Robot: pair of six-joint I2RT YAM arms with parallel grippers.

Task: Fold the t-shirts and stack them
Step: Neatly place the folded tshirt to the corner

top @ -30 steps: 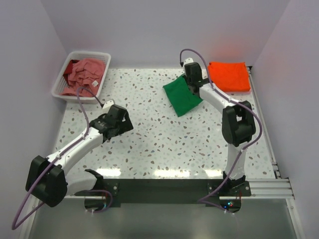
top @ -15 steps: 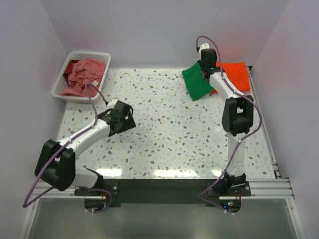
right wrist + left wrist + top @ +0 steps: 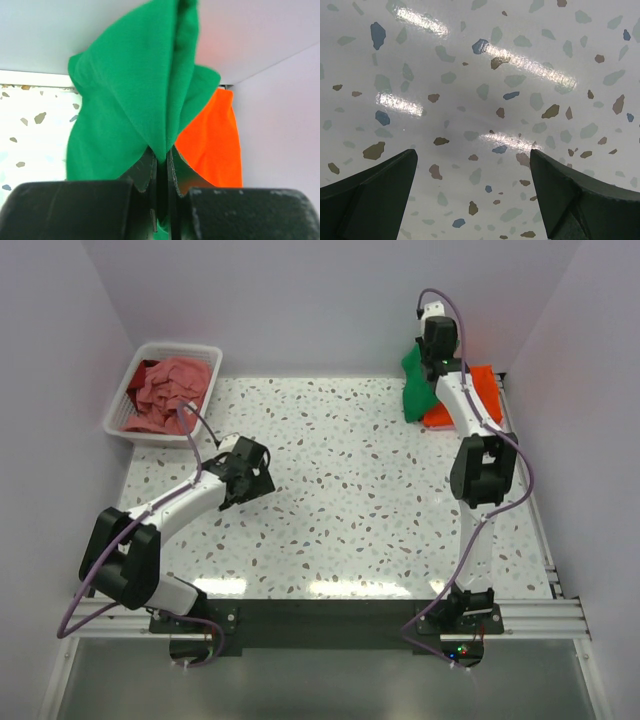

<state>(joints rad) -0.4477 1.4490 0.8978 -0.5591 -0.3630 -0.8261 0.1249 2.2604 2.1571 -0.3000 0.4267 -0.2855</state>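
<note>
I keep moving my right gripper toward the rail (image 3: 513, 415) until green covers orange, because the green t-shirt's loose end (image 3: 418, 406) hangs at the orange t-shirt's basket side.
My right gripper (image 3: 432, 365) is shut on the folded green t-shirt (image 3: 413, 387) and holds it in the air at the far right, over the left edge of the folded orange t-shirt (image 3: 476, 390). In the right wrist view the green t-shirt (image 3: 135, 100) hangs from the closed jaws of the right gripper (image 3: 161, 157), with the orange t-shirt (image 3: 212, 137) behind it. The crumpled pink t-shirt (image 3: 170, 385) lies in the white basket (image 3: 118, 412) at the far left. My left gripper (image 3: 262, 477) is open and empty above the bare table; it also shows in the left wrist view (image 3: 472, 172).
The terrazzo table (image 3: 340, 500) is walled by pale panels at the back and both sides. A dark red cloth (image 3: 145, 370) lies under the pink shirt in the basket. A metal rail (image 3: 540, 530) runs along the table's right edge.
My right gripper has carried the green t-shirt up and to the right, from the table beside the orange shirt to above it. My left arm has swung slightly toward the middle.
</note>
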